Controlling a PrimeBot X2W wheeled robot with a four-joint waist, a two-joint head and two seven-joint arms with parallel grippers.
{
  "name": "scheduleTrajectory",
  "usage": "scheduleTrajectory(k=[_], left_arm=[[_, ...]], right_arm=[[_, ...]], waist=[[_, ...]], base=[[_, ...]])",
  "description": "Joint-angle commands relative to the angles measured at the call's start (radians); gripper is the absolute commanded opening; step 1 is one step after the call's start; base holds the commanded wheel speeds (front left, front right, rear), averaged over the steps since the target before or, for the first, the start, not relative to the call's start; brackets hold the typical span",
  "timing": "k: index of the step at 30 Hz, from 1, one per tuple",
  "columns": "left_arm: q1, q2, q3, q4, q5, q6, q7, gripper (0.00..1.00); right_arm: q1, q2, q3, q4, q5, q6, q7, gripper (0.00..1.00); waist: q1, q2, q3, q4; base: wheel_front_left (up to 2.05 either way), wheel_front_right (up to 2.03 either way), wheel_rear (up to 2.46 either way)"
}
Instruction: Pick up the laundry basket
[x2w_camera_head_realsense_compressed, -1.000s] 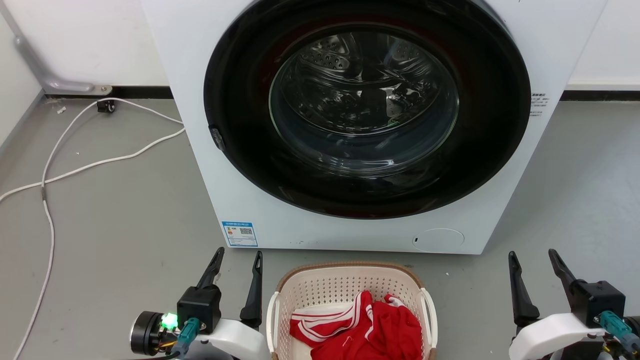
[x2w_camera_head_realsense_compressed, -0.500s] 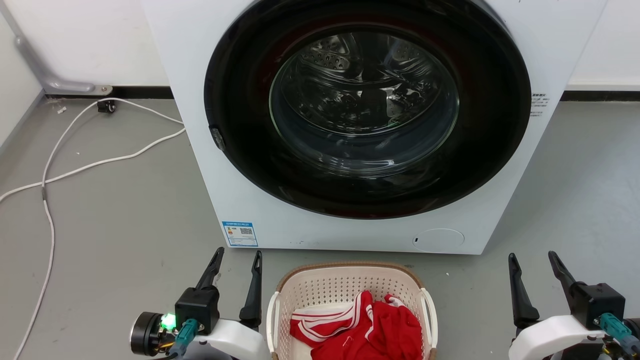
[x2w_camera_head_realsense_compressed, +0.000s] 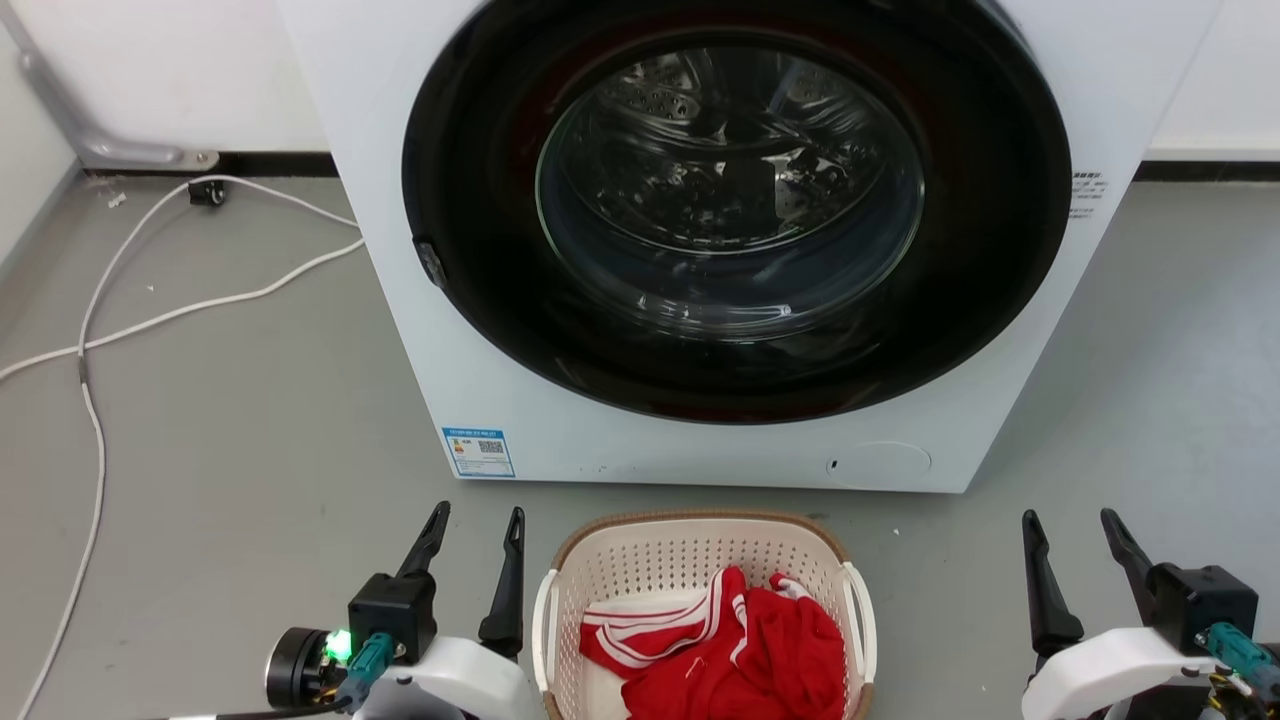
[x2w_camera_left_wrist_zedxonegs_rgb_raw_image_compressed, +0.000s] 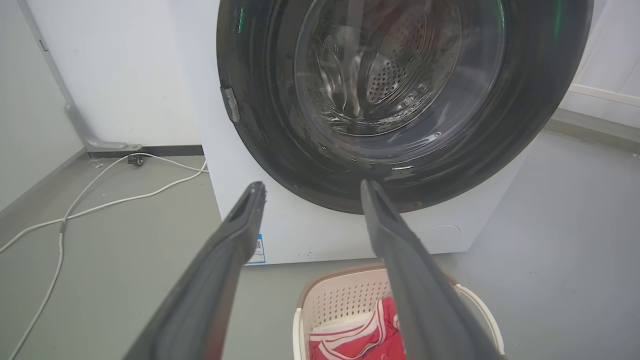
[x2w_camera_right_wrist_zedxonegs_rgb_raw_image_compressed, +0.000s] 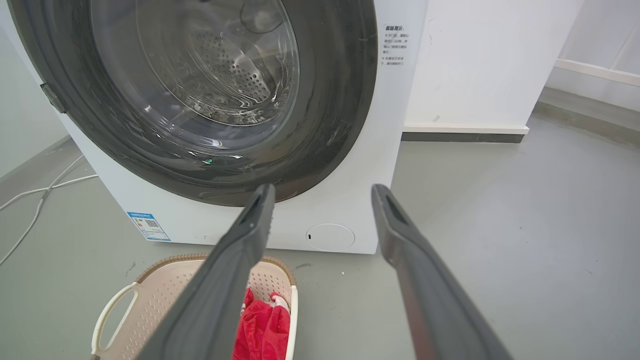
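I expect the laundry basket (x2w_camera_head_realsense_compressed: 678, 562) to stay level, with its clothes settled, when I lift both white loop handles (x2w_camera_head_realsense_compressed: 543, 630), because they are on opposite sides of the basket's rim.
The cream perforated laundry basket (x2w_camera_head_realsense_compressed: 660, 562) with a brown rim sits on the grey floor just in front of the washing machine, holding red and white clothes (x2w_camera_head_realsense_compressed: 735, 650). White loop handles stand on its left and right sides. My left gripper (x2w_camera_head_realsense_compressed: 478, 525) is open, just left of the basket and apart from it. Well to the basket's right, my right gripper (x2w_camera_head_realsense_compressed: 1072, 528) is open too. The basket (x2w_camera_left_wrist_zedxonegs_rgb_raw_image_compressed: 345, 295) lies low between the fingers in the left wrist view, and the basket (x2w_camera_right_wrist_zedxonegs_rgb_raw_image_compressed: 165, 295) lies at the lower left in the right wrist view.
A white washing machine (x2w_camera_head_realsense_compressed: 700, 440) with a dark round door, shut, stands right behind the basket. White cables (x2w_camera_head_realsense_compressed: 150, 310) trail across the floor at the left. A wall and dark skirting run along the back.
The whole head view has shifted slightly: the machine and basket sit a little higher in the picture. Both grippers stay open beside the basket.
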Motion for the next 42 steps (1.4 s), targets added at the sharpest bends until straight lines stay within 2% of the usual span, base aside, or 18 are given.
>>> scheduleTrajectory(k=[1,19,28,36,42], left_arm=[[-0.019,-0.002,0.002,0.009,-0.003,-0.004,-0.003,1.00],[-0.201,-0.007,0.018,0.222,-0.046,-0.044,-0.002,1.00],[-0.355,0.013,0.019,0.422,-0.080,-0.088,-0.002,1.00],[-0.510,0.037,-0.040,0.608,-0.142,-0.108,0.039,1.00],[-0.591,0.070,-0.160,0.662,-0.248,-0.109,0.103,1.00]], right_arm=[[-0.017,0.002,-0.003,0.004,-0.001,0.000,0.002,1.00],[-0.200,0.002,0.031,0.158,0.015,0.000,-0.005,1.00],[-0.352,0.002,0.059,0.326,0.048,0.000,-0.002,1.00],[-0.492,-0.006,0.104,0.500,0.083,0.000,0.015,1.00],[-0.600,-0.016,0.134,0.635,0.109,0.000,0.044,1.00]], waist=[[0.0000,0.0000,0.016,-0.001],[0.0000,0.0000,0.288,-0.013],[0.0000,0.0000,0.441,-0.008],[0.0000,0.0000,0.551,-0.005],[0.0000,0.0000,0.633,-0.019]], base=[[0.00,0.00,0.00],[0.00,0.00,0.00],[0.00,0.00,0.00],[0.00,0.00,0.00],[0.00,0.00,0.00]])
